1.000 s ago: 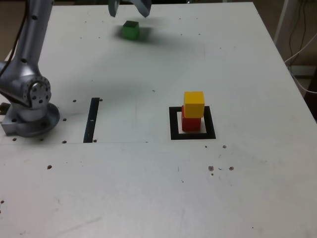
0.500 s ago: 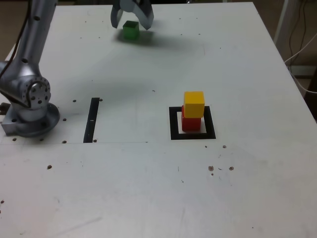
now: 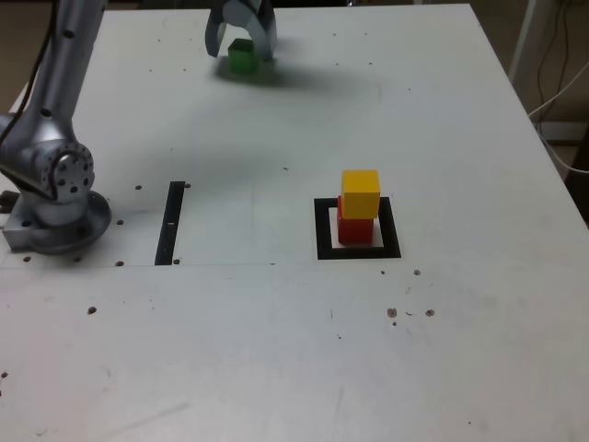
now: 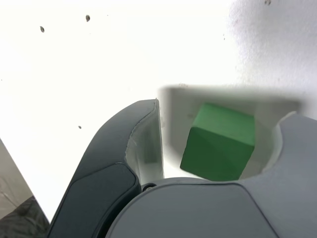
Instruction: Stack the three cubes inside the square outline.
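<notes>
The yellow cube [image 3: 361, 194] rests only slightly offset over the red cube, so I expect the stack to stay upright when I place the green cube [image 3: 243, 56] on top.
At the far side of the table, the green cube [image 3: 242, 57] rests on the surface between the two fingers of my gripper [image 3: 241, 50]. In the wrist view the green cube [image 4: 218, 141] sits between the jaws of the gripper [image 4: 223, 113], which is open, with a visible gap to one finger [image 4: 146, 144]. The yellow cube [image 3: 360, 193] is stacked on the red cube [image 3: 355, 229] inside the square outline [image 3: 324, 235], to the exterior view's right of centre.
The arm's grey base [image 3: 55, 203] stands at the exterior view's left. A narrow black strip [image 3: 170, 223] lies flat beside it. The table's right edge [image 3: 543, 157] has cables [image 3: 563, 83] beyond it.
The gripper has come down around the green cube and its jaws have narrowed toward it. The green cube and the red-and-yellow stack have not moved.
</notes>
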Tool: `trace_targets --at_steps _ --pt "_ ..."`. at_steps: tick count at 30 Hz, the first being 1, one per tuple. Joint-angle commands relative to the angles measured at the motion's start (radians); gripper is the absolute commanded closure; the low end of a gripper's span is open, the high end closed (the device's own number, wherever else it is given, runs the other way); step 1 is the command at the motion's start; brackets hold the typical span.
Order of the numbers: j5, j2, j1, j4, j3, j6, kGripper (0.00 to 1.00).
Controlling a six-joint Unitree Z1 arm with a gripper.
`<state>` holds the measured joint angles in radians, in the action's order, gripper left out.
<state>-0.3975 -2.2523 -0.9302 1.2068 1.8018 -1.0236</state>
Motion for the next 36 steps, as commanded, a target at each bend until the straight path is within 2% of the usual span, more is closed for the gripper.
trace_targets --at_steps 1,6,14,26,32,36 --pt "0.005 0.002 -0.001 -0.012 -0.005 0.003 0.49" --pt "0.021 -0.007 -0.001 -0.02 -0.014 0.003 0.53" --pt "0.081 0.003 0.006 -0.016 -0.011 -0.003 0.67" --pt "0.08 0.044 0.029 -0.005 0.004 0.012 0.74" --pt "0.08 0.162 0.131 0.041 0.004 0.096 0.76" --pt "0.08 0.224 0.262 0.139 0.013 0.175 0.76"
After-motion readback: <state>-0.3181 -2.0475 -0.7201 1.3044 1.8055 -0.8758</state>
